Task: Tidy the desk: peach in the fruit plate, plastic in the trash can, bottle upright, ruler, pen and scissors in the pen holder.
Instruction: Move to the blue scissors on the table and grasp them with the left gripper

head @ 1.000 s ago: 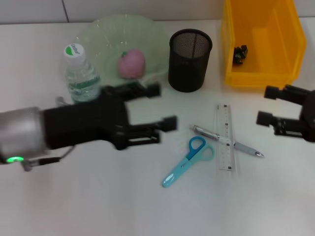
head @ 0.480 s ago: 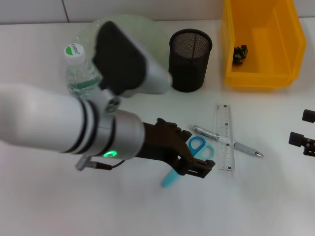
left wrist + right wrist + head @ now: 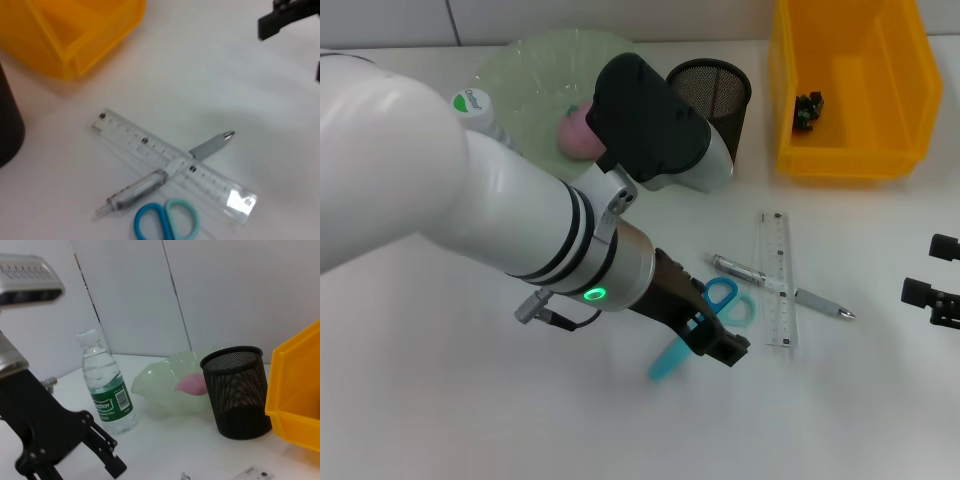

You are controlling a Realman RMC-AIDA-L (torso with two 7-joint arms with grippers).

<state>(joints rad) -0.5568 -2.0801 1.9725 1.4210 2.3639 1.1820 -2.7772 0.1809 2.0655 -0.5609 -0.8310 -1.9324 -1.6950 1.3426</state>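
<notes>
My left gripper keeps going down toward the blades [image 3: 673, 354] until its fingers close around them, because the scissors' blade end [image 3: 666, 363] lies clear of the ruler and pen.
My left gripper [image 3: 713, 340] hangs open just over the blue scissors [image 3: 722, 296], which lie flat on the table; their handles show in the left wrist view [image 3: 167, 226]. A clear ruler [image 3: 778, 292] lies to the right with a silver pen [image 3: 760, 276] across it. The black mesh pen holder [image 3: 718, 92] stands behind. A pink peach [image 3: 574, 131] sits in the green plate [image 3: 548, 62]. The bottle [image 3: 107, 390] stands upright. Dark plastic [image 3: 808, 110] lies in the yellow bin [image 3: 850, 150]. My right gripper [image 3: 930, 270] is open at the right edge.
My left arm spans the left and middle of the head view, hiding most of the bottle [image 3: 470, 101] and part of the plate. The yellow bin stands at the back right, close beside the pen holder [image 3: 7, 130]. White table lies bare in front of the scissors.
My left arm has swung forward and right from beside the bottle, and its gripper has come down over the scissors. My right gripper has drawn back toward the right edge.
</notes>
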